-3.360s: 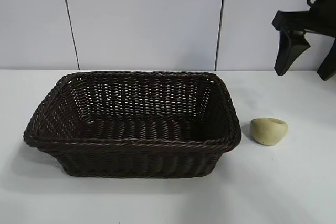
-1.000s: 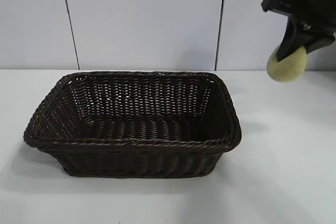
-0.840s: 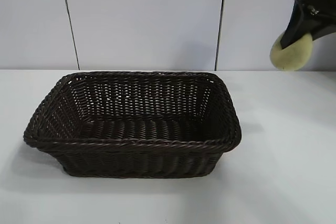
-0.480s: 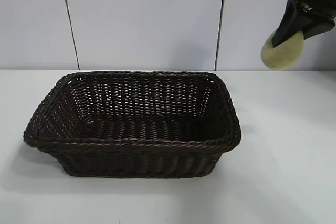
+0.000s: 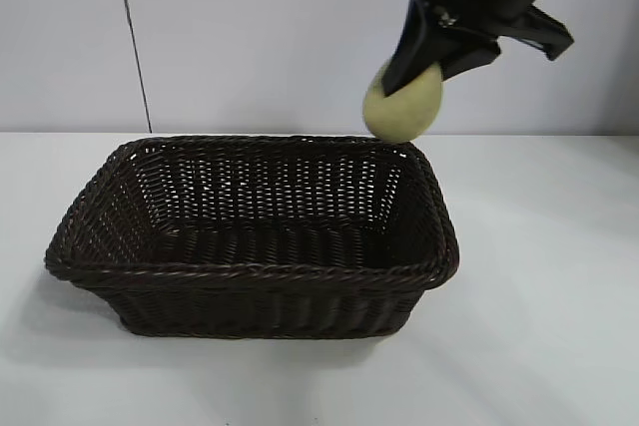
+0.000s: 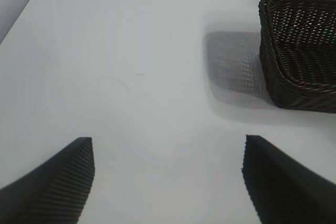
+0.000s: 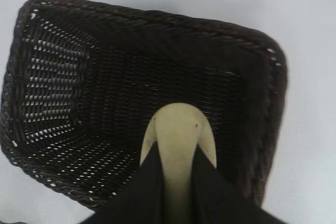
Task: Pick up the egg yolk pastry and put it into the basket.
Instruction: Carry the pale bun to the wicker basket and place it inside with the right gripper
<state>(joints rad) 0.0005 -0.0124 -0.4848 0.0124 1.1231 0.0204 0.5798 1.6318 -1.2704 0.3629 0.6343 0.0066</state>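
The egg yolk pastry is above the basket's rim. My right gripper goes on toward the basket's empty middle and lowers the pastry inside before it lets go near the basket's bottom.
My right gripper is shut on the egg yolk pastry, a pale yellow-cream rounded bun. It holds the pastry in the air above the basket's far right corner. The basket is dark brown woven wicker and stands empty in the middle of the white table. In the right wrist view the pastry is pinched between the two black fingers over the basket's inside. My left gripper is open and empty above bare table, off to one side of the basket.
White table all round the basket. A pale panelled wall stands behind it.
My right gripper has carried the pastry from the table's right side up and to the left. It is now over the basket's right end. The basket has not moved.
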